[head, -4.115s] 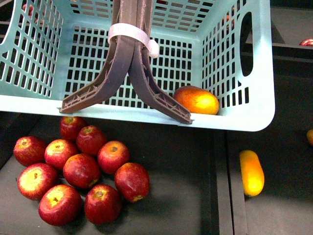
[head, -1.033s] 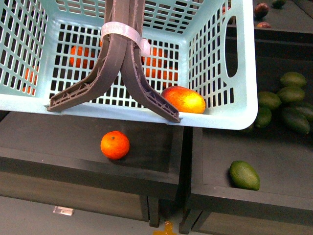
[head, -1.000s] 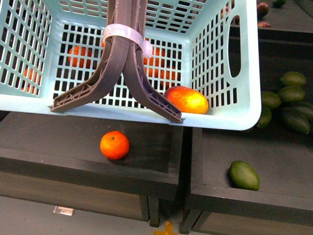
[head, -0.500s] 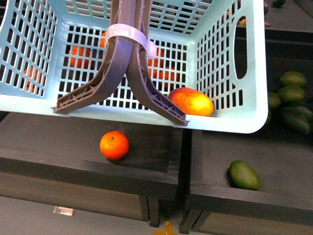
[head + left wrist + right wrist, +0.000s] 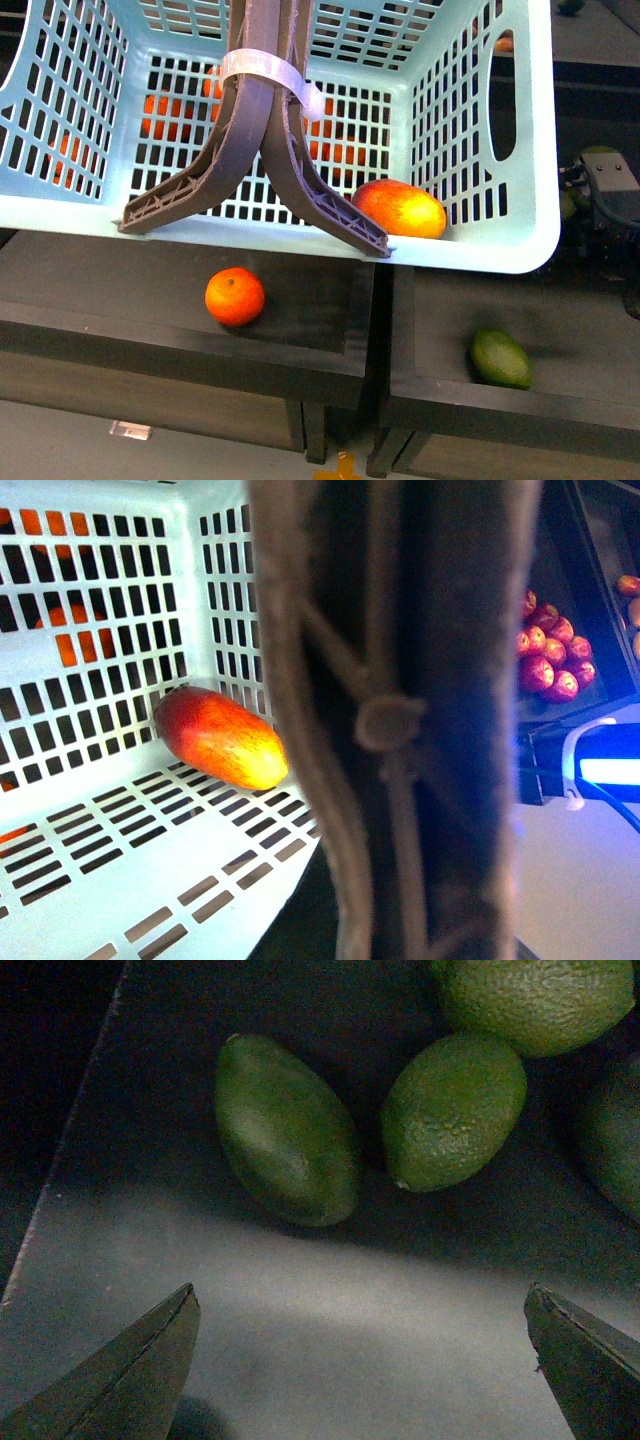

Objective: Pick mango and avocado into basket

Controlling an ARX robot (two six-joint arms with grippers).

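The rounded mango (image 5: 220,737) is loose on the basket's slotted bottom (image 5: 190,815), so I expect it to turn slightly when I put the avocado in next to it.
The turquoise basket (image 5: 520,150) hangs in front of me by its brown handle (image 5: 262,120). My left gripper is shut on that handle (image 5: 400,720), which takes up the middle of the left wrist view and hides the fingers. The red-and-yellow mango (image 5: 400,208) lies in the basket's near right corner, and shows as the mango (image 5: 220,737) on the slotted floor. A dark green avocado (image 5: 500,358) lies alone at the front of the right bin. My right gripper (image 5: 365,1360) is open just above the bin floor, with a smooth avocado (image 5: 287,1130) a short way beyond its fingertips.
One orange (image 5: 235,296) sits in the dark left bin, and more oranges (image 5: 165,110) show through the basket wall. Two bumpy green fruits (image 5: 455,1110) lie beside the smooth one. My right arm (image 5: 612,190) is at the right edge. A divider (image 5: 385,320) separates the bins.
The view went from the apple bin to the orange and green-fruit bins. In the last second the basket drifted right, and my right arm came in over the green fruit pile.
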